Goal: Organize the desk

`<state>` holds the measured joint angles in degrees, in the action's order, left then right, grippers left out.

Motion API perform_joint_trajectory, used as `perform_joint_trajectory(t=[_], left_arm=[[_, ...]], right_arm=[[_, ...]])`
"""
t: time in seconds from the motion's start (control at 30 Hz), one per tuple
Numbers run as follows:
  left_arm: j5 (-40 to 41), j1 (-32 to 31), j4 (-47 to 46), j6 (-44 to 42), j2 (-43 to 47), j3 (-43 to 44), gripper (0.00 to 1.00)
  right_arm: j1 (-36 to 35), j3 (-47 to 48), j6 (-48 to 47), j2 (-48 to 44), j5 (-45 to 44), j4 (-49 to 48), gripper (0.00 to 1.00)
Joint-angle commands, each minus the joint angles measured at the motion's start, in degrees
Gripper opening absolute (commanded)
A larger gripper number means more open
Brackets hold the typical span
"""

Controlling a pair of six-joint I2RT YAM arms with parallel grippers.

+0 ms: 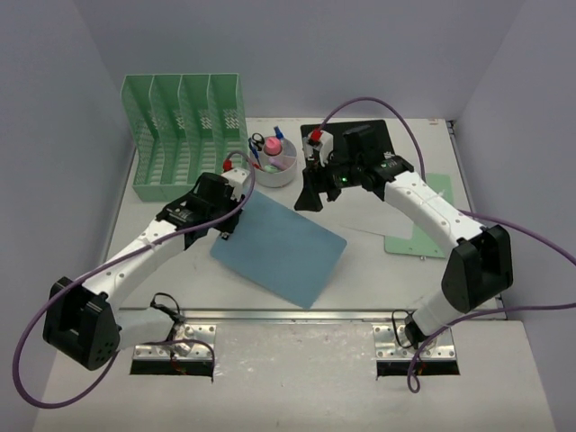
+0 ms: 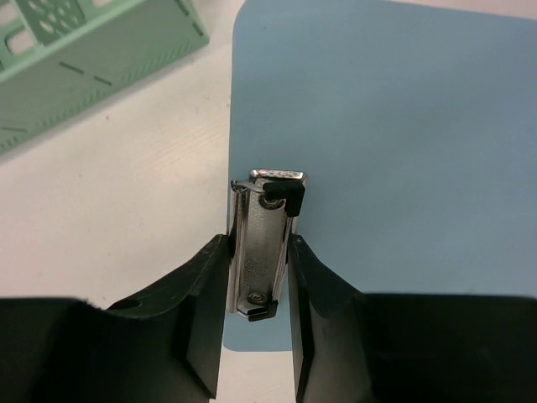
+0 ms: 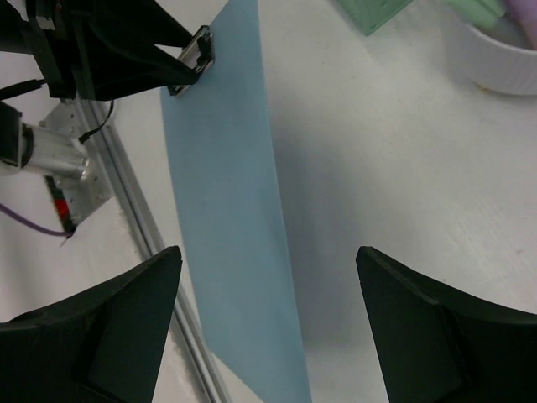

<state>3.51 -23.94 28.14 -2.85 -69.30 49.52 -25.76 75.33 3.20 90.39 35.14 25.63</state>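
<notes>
The clipboard is flat in my left gripper, held by its metal clip (image 2: 266, 237). So my right gripper should hold its far corner (image 1: 256, 193) while my left gripper takes hold of its side edge.
A blue clipboard (image 1: 281, 247) is held slanted above the white desk (image 1: 378, 270), with a shadow under it. My left gripper (image 1: 225, 227) is shut on the clipboard's metal clip (image 2: 264, 243) at its left end; both fingers (image 2: 197, 302) press the clip's sides in the left wrist view. The blue board (image 2: 377, 143) stretches away beyond the clip. My right gripper (image 1: 310, 196) hovers open and empty over the desk at the board's far edge. In the right wrist view its wide-apart fingers (image 3: 126, 327) frame the blue board (image 3: 226, 218) and bare desk.
A mint-green file rack (image 1: 184, 135) stands at the back left. A white bowl (image 1: 275, 164) of small items sits beside it. A black flat item (image 1: 360, 139) lies at the back. A green pad (image 1: 423, 220) and a white sheet lie at the right. The metal rail (image 1: 297, 315) edges the front.
</notes>
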Motion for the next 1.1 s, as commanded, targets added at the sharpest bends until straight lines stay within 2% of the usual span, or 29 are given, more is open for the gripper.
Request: perform_joint_trajectory(t=[0.0,0.1,0.23,0.5,0.6,0.73,0.77,0.83,0.87,0.9,0.93,0.97,1.0,1.03,1.07], left_arm=[[-0.43,-2.24,-5.55,-3.03,3.55,0.49,0.00],[-0.52,-4.26,-6.69,-4.44,4.87,0.14,0.00],[-0.96,-6.98,-8.45,-6.72,6.63,-0.30,0.00],[-0.35,-10.86,-10.38,-9.62,6.72,-0.21,0.00],[0.62,-12.26,-10.83,-10.42,6.11,0.14,0.00],[0.97,-13.14,-11.53,-10.94,5.31,0.67,0.00],[1.15,-13.23,-11.96,-10.95,5.23,0.84,0.00],[1.41,-13.32,-12.06,-11.03,5.05,1.02,0.00],[1.67,-13.32,-12.14,-11.12,5.05,1.19,0.00],[1.94,-13.41,-12.06,-10.95,5.05,1.20,0.03],[2.29,-13.32,-11.97,-10.77,5.22,1.20,0.08],[3.25,-13.32,-11.97,-10.51,5.40,1.20,0.20],[3.43,-13.32,-11.62,-9.90,5.57,1.28,0.27],[4.57,-13.23,-11.36,-8.15,6.45,1.37,0.51],[5.01,-13.06,-11.35,-6.05,7.15,1.37,0.64]], right_arm=[[0.27,-0.89,3.82,0.04,8.63,-3.65,0.85],[0.27,0.25,7.77,2.76,11.34,-5.94,0.84],[0.01,4.02,13.31,6.72,15.04,-9.44,0.78],[-3.68,9.92,12.71,13.75,14.35,-6.83,0.69],[-4.65,10.19,13.06,15.60,14.44,-6.56,0.62],[-5.62,8.96,12.62,16.13,14.35,-6.55,0.43],[-5.79,8.78,12.53,16.22,14.61,-6.38,0.31],[-5.79,8.34,12.18,16.13,14.87,-6.38,0.18],[-5.79,8.08,12.09,16.05,15.05,-6.29,0.08],[-5.79,7.99,12.09,15.61,15.57,-6.29,0.02],[-5.71,7.64,12.18,15.35,16.01,-6.29,0.01],[-5.62,7.46,12.18,15.00,16.54,-6.38,0.01],[-5.44,7.38,12.27,14.30,18.02,-6.55,0.01],[-5.27,7.20,12.88,13.85,18.65,-6.90,0.02],[-4.74,7.03,13.40,13.41,19.87,-7.78,0.01]])
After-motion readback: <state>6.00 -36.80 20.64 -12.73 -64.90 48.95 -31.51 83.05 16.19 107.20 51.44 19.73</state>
